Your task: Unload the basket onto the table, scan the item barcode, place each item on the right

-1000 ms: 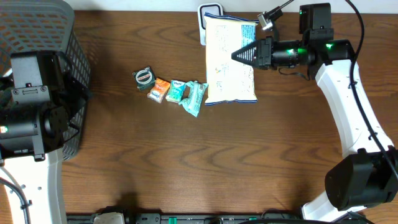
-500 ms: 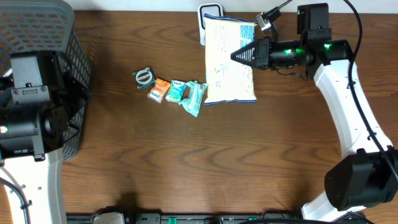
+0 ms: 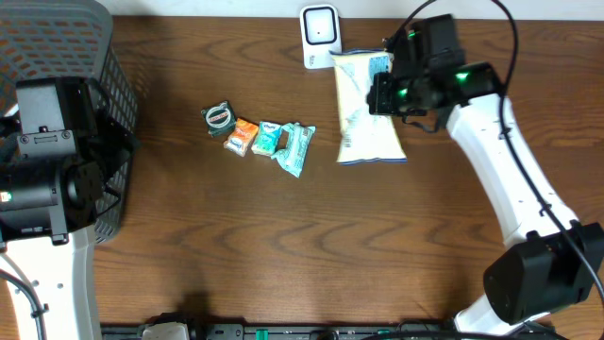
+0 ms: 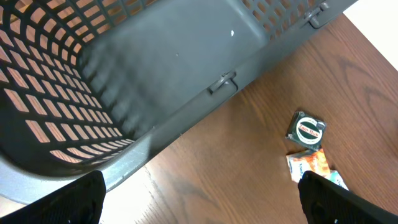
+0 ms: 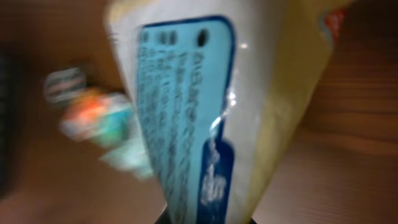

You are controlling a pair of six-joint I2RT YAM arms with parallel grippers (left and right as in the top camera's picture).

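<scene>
My right gripper keeps tipping the bag over, with the bag's side edge (image 3: 389,115) in its fingers, and lets go of the bag on the open wood (image 3: 423,151) beside it.
A pale yellow snack bag (image 3: 363,113) with a blue printed label (image 5: 186,118) hangs in my right gripper (image 3: 384,94), which is shut on its edge. The bag is off the table and turned partly on edge, just right of the white scanner (image 3: 320,25) at the back edge. In the right wrist view the bag fills the middle of the frame, with blurred table and packets beside it and my right gripper (image 5: 208,219) clamped on its lower end. No barcode is readable on the label. My left gripper (image 4: 199,202) stands wide open over the basket's edge, with nothing between its fingers.
A dark grey mesh basket (image 3: 57,57) sits at the far left, its wall (image 4: 155,74) close to the left gripper. A dark square packet with a round white label (image 3: 218,116), an orange packet (image 3: 243,136) and teal packets (image 3: 283,144) lie in a row left of the bag.
The right arm has swung and turned its wrist, carrying the bag to the right and tilting it. The scanner, earlier partly covered by the bag, now shows whole. The left arm has not moved.
</scene>
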